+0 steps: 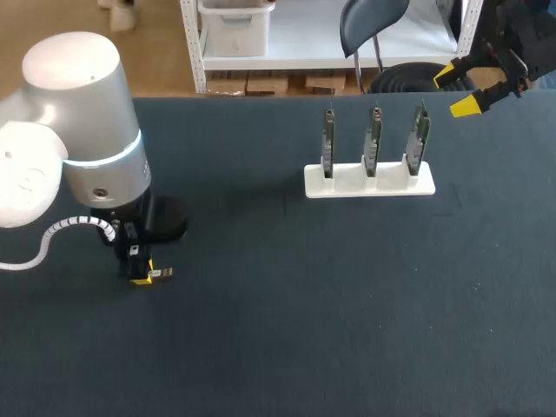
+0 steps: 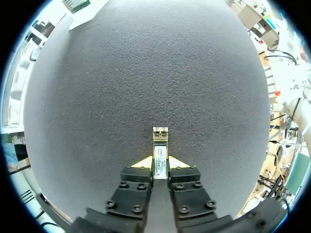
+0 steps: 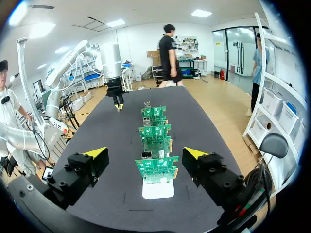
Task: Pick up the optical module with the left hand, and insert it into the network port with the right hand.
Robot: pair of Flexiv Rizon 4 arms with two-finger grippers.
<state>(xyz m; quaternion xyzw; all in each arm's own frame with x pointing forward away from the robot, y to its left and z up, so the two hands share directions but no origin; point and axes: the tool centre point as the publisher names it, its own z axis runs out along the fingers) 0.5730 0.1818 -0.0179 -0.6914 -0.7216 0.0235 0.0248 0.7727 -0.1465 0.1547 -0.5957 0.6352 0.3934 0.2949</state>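
The nearest board's lower edge (image 1: 413, 168) is in the white holder. So the board (image 1: 419, 139) should keep standing up when I push the optical module in.
The optical module (image 1: 162, 274) is a small silver bar with a label, lying flat on the dark mat at the left. My left gripper (image 1: 146, 276) points straight down at it. In the left wrist view its two yellow-tipped fingers press the module (image 2: 160, 141) from both sides, and the module's connector end sticks out ahead of the left gripper (image 2: 161, 164). Three upright green boards with network ports (image 1: 373, 139) stand in a white holder (image 1: 369, 184). My right gripper (image 1: 458, 90) hangs open above the table's far right edge, its fingers wide apart behind the nearest board (image 3: 156, 167).
The white holder (image 3: 158, 189) with its row of boards stands directly ahead of my right gripper (image 3: 146, 154). My left arm (image 3: 112, 63) shows far beyond the boards. The dark mat (image 1: 287, 330) covers the whole table.
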